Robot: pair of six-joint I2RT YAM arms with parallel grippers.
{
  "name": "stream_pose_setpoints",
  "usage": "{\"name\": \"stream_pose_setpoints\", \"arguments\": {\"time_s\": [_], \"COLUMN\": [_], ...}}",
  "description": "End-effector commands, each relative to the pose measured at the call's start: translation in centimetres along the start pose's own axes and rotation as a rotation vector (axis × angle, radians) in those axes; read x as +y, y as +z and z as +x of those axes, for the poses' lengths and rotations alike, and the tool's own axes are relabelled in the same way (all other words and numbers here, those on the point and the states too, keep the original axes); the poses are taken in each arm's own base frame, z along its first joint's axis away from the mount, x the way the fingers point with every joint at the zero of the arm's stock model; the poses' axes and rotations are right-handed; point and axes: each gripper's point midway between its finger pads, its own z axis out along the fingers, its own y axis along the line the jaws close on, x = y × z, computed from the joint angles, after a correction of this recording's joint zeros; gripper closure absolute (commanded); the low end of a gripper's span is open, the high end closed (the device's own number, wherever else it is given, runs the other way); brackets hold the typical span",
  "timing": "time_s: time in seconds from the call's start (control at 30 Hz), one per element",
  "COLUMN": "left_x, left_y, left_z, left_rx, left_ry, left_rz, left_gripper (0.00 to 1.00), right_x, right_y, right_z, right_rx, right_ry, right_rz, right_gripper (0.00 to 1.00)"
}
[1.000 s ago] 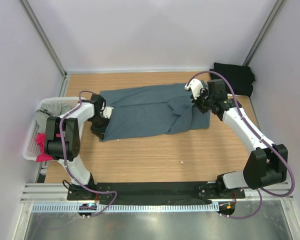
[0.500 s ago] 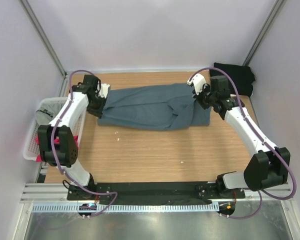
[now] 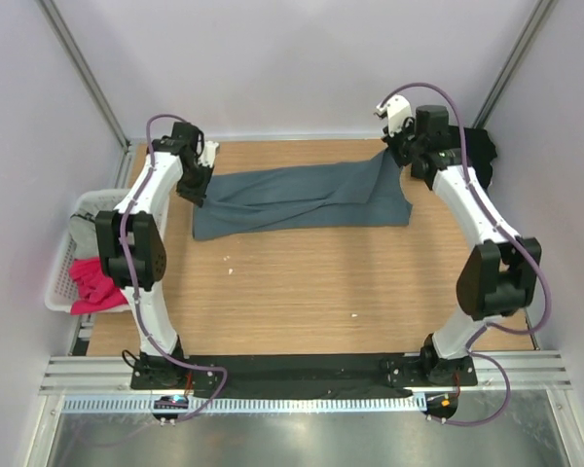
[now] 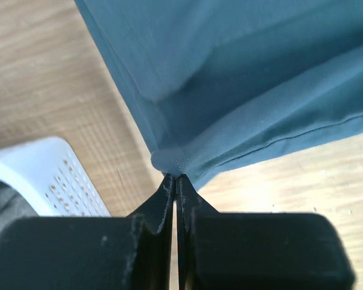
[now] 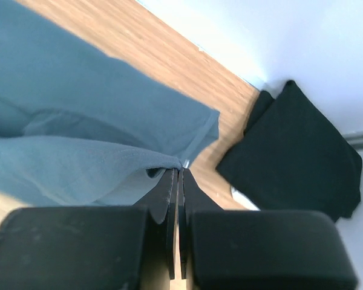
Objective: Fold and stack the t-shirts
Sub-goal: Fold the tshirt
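The slate blue-grey t-shirt's raised corner (image 5: pixel 176 162) is hanging above the t-shirt's flat lower layer (image 5: pixel 170 116). My right gripper will soon let go of the corner while it is still raised, so that it drops onto that layer.
The slate blue-grey t-shirt (image 3: pixel 302 199) lies stretched left to right across the back of the table, and both ends are lifted. My left gripper (image 3: pixel 197 182) is shut on its left end, with cloth bunched at the fingertips (image 4: pixel 176 176). My right gripper (image 3: pixel 394 156) is shut on the shirt's right corner (image 5: pixel 179 170) and holds it above the wood. A folded black t-shirt (image 5: pixel 290 151) rests in the back right corner (image 3: pixel 477 146), partly behind the right arm. A bright pink t-shirt (image 3: pixel 92 287) and a light grey one (image 3: pixel 81 229) sit in the basket.
The white slatted basket (image 3: pixel 60 268) stands off the table's left edge, and its corner (image 4: pixel 48 175) shows close to my left gripper. Walls close in the back and both sides. A small white speck (image 3: pixel 354 315) lies on the wood.
Both arms have swung toward the back wall, pulling the blue-grey shirt's ends up and back. The shirt has shifted rearward and stretched out flatter between them.
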Motion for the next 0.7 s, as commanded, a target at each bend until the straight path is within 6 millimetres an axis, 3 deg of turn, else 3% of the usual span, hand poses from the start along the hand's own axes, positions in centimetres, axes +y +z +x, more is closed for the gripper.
{"name": "stream_pose_setpoints", "arguments": {"time_s": [0.0,0.07,0.1,0.27,0.57,0.63,0.67], "left_x": [1.2,1.5,1.9,3.3,5.5,5.7,5.9], "left_y": [-0.1,0.2,0.5,1.9,3.6,4.0,4.0], "left_z": [-2.1,-3.2,-3.3,-4.3,-6.2,-6.9,-7.4], "left_rx": [-0.031,-0.051,-0.041,-0.052,-0.084,-0.102,-0.116], "left_ry": [-0.024,-0.029,-0.032,-0.052,-0.11,-0.118,-0.123], "left_rz": [-0.042,-0.047,-0.072,-0.127,-0.18,-0.185,-0.199], "left_gripper": [1.0,1.0,1.0,1.0,0.99,0.97,0.9], "right_x": [-1.6,-1.2,-1.5,-1.2,-1.4,-1.4,-1.4], "right_y": [2.3,4.5,4.9,8.1,10.9,11.5,11.8], "right_z": [-2.5,-1.2,-1.6,0.3,0.6,0.9,1.0], "right_rx": [-0.059,-0.022,-0.028,0.014,0.019,0.02,0.021], "right_ry": [0.02,0.028,0.029,0.052,0.093,0.098,0.101], "right_rz": [0.03,0.013,0.016,-0.003,-0.001,0.002,0.003], "right_gripper": [0.99,0.99,0.98,0.99,0.98,0.99,0.99]}}
